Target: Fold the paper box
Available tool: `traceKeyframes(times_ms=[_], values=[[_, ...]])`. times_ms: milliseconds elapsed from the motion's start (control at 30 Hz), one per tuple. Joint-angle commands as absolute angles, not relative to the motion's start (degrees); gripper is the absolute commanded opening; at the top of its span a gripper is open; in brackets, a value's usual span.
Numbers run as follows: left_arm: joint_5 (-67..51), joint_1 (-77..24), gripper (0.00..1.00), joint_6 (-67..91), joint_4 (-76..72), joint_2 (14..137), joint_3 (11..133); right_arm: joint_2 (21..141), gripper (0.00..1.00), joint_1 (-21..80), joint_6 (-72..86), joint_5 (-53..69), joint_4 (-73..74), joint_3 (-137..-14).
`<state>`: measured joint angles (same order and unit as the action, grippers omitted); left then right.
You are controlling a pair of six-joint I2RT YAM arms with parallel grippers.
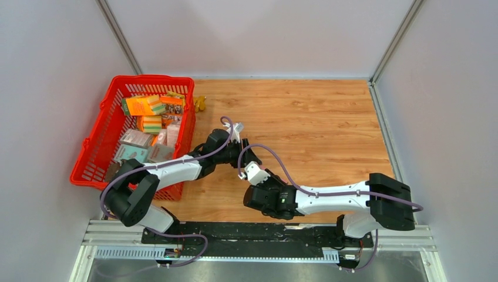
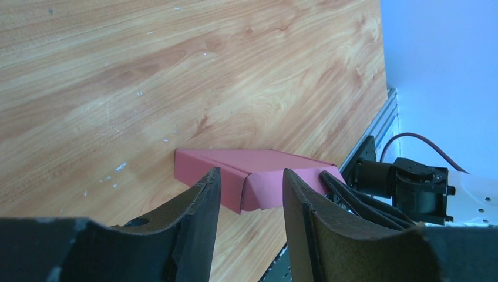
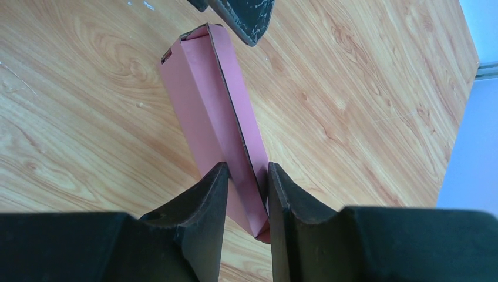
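My left gripper is to pinch that corner (image 2: 246,185) shut before my right gripper leaves the near end of the box, as the pink paper box's seam gapes at its far end (image 3: 211,34).
The pink paper box (image 3: 205,100) lies folded into a long, narrow closed shape on the wooden table. My right gripper (image 3: 248,176) is shut on its near end, with the cardboard pinched between both fingers. At the box's other end my left gripper (image 2: 249,188) stands open, and the box's (image 2: 264,167) corner shows in the gap just past its tips. One left fingertip (image 3: 244,17) hangs right over the far end. In the top view both grippers, the left gripper (image 1: 245,156) and the right gripper (image 1: 249,175), meet mid-table and hide the box.
A red plastic basket (image 1: 94,158) holding several printed packages stands at the table's left. A small yellow object (image 1: 201,103) lies just right of it. White walls close in the table on three sides, and a metal rail (image 1: 258,238) runs along the near edge.
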<state>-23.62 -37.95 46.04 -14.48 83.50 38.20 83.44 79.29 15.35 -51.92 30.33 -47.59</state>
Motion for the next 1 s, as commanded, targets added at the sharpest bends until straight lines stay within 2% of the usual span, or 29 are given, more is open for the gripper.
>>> traceKeyframes(times_ms=[0, 433, 533, 600, 700, 733, 833, 967], values=[[-24.61, -37.62, 0.51, 47.28, -18.72, 85.43, 39.55, 81.83, 0.33, 78.75, 15.91, -49.66, 28.21, -46.58], [-24.7, -37.44, 0.3, 47.55, -21.0, 88.32, 37.18, 81.65, 0.32, 78.4, 15.73, -49.57, 28.12, -46.58], [-24.79, -37.44, 0.22, 47.72, -22.32, 88.68, 35.95, 81.56, 0.33, 78.22, 15.91, -49.48, 28.21, -46.58], [-25.05, -37.35, 0.21, 47.55, -23.2, 88.42, 34.81, 81.39, 0.33, 78.05, 15.91, -49.22, 28.04, -46.49], [-26.89, -37.44, 0.33, 48.34, -25.56, 88.16, 33.84, 81.39, 0.32, 77.87, 15.73, -49.04, 28.04, -46.58], [-27.07, -37.35, 0.41, 48.6, -25.92, 87.89, 33.66, 81.56, 0.32, 77.87, 15.73, -49.04, 28.04, -46.58], [-27.16, -37.35, 0.48, 49.22, -26.1, 86.4, 33.49, 81.83, 0.32, 77.87, 15.73, -48.87, 28.12, -46.67], [-28.12, -37.09, 0.51, 50.1, -25.05, 84.2, 33.93, 81.91, 0.33, 77.87, 15.65, -48.78, 28.21, -46.76]])
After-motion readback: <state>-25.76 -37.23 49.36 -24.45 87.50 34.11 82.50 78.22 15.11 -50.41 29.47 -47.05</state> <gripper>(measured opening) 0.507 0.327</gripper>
